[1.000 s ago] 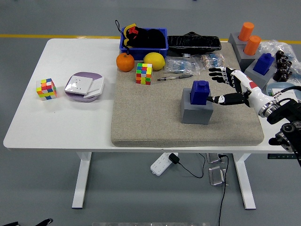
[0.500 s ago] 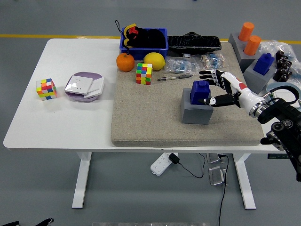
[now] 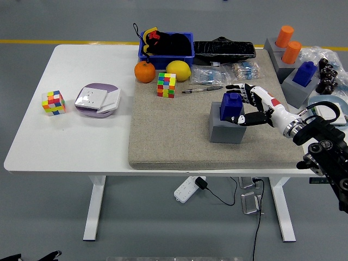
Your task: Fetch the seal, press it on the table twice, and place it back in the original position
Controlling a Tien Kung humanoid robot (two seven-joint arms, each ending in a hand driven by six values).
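I expect the grey block holder (image 3: 226, 131) to turn along when I push the seal (image 3: 231, 107), because the seal is inside the holder and the holder stands free on the mat.
A blue seal (image 3: 230, 106) stands upright in a grey block holder (image 3: 227, 128) on the tan mat (image 3: 179, 141). My right hand (image 3: 243, 103) reaches in from the right. Its fingers are spread around the seal's right side, thumb in front and fingertips (image 3: 232, 87) behind. The fingers are not closed on the seal. Only the fingertips of my left hand are in view, at the bottom left.
A Rubik's cube (image 3: 166, 85), a pen (image 3: 202, 89), an orange (image 3: 144, 72) and a lemon (image 3: 178, 70) lie at the mat's back. A blue bin (image 3: 166, 46) stands behind. More grey holders with orange (image 3: 287, 44) and blue seals (image 3: 304, 73) stand right. A second cube (image 3: 54, 103) and a purple box (image 3: 98, 99) lie left.
My right hand has moved left toward the blue seal, from a gap beside it to fingers bracketing its right side.
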